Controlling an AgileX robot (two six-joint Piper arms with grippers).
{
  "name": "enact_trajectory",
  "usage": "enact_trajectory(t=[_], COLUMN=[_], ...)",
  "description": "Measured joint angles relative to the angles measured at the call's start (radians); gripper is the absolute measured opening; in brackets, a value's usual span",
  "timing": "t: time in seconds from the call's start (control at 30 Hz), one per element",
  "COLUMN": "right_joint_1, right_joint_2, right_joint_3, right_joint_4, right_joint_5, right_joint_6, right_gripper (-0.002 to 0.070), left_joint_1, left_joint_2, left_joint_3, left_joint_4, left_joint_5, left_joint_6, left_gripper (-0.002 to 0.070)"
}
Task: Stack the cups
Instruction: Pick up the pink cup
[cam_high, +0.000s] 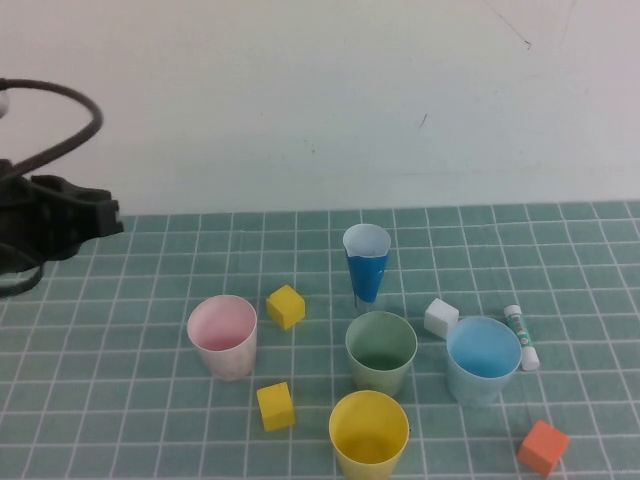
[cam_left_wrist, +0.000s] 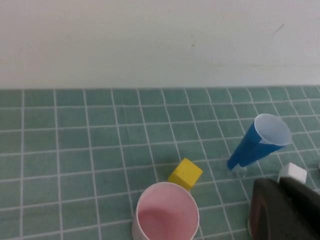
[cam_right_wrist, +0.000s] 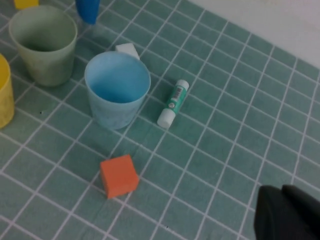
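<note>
The pink cup (cam_high: 225, 338) gets narrower toward its base (cam_high: 233, 370), so it will go deep into the open yellow cup when the robot lowers it, with its pink rim still showing.
Five cups stand apart and upright on the green grid mat: pink (cam_high: 222, 335), pale green (cam_high: 381, 350), yellow (cam_high: 369, 433), light blue (cam_high: 483, 358) and dark blue. My left gripper (cam_high: 108, 222) hangs at the far left, above the mat's back edge, shut and empty. In the left wrist view the left gripper (cam_left_wrist: 277, 184) is beside the pink cup (cam_left_wrist: 166, 212), apart from it. My right gripper (cam_right_wrist: 279, 191) is out of the high view; in the right wrist view it is shut and empty, well away from the light blue cup (cam_right_wrist: 117, 90) and green cup (cam_right_wrist: 44, 42).
The narrow dark blue cone cup (cam_high: 366, 265) stands behind the green cup. Two yellow blocks (cam_high: 286, 306) (cam_high: 275, 405), a white block (cam_high: 440, 317), a glue stick (cam_high: 522, 337) and an orange block (cam_high: 543, 446) lie among the cups. A white wall runs behind the mat.
</note>
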Motion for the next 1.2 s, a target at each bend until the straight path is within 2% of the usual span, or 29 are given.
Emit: enact_trajectory(t=[0.17, 0.3, 0.37, 0.43, 0.6, 0.63, 0.7, 0.77, 0.97, 1.2], right_joint_1=[0.0, 0.0, 0.0, 0.0, 0.0, 0.0, 0.0, 0.0, 0.0, 0.0], right_joint_2=[0.01, 0.01, 0.01, 0.01, 0.004, -0.002, -0.018, -0.03, -0.034, -0.034], right_joint_3=[0.022, 0.04, 0.041, 0.041, 0.033, 0.028, 0.02, 0.018, 0.018, 0.018], right_joint_4=[0.03, 0.124, 0.165, 0.19, 0.199, 0.199, 0.199, 0.199, 0.199, 0.199], right_joint_5=[0.011, 0.026, 0.033, 0.042, 0.067, 0.074, 0.083, 0.085, 0.087, 0.087], right_joint_6=[-0.068, -0.137, -0.195, -0.236, -0.333, -0.354, -0.39, -0.408, -0.428, -0.43], right_gripper=[-0.0002, -0.0002, -0.0002, -0.0002, -0.0002, -0.0002, -0.0002, -0.0002, -0.0002, -0.0002], left_joint_1=[-0.002, -0.026, -0.05, -0.07, -0.081, -0.081, -0.081, -0.081, -0.081, -0.081], left_joint_2=[0.177, 0.273, 0.309, 0.344, 0.405, 0.415, 0.435, 0.458, 0.573, 0.706], left_joint_3=[-0.058, -0.07, -0.072, -0.072, -0.072, -0.072, -0.072, -0.072, -0.126, -0.203], left_joint_4=[-0.056, -0.025, -0.013, -0.006, 0.017, 0.032, 0.058, 0.062, 0.005, 0.04], left_joint_5=[-0.005, -0.045, -0.057, -0.058, -0.05, -0.047, -0.045, -0.056, -0.079, -0.011], left_joint_6=[0.086, 0.139, 0.162, 0.195, 0.247, 0.255, 0.263, 0.27, 0.272, 0.249], left_gripper=[-0.0003, 0.0, 0.0025, 0.0113, 0.0536, 0.0592, 0.0647, 0.067, 0.0664, 0.0616])
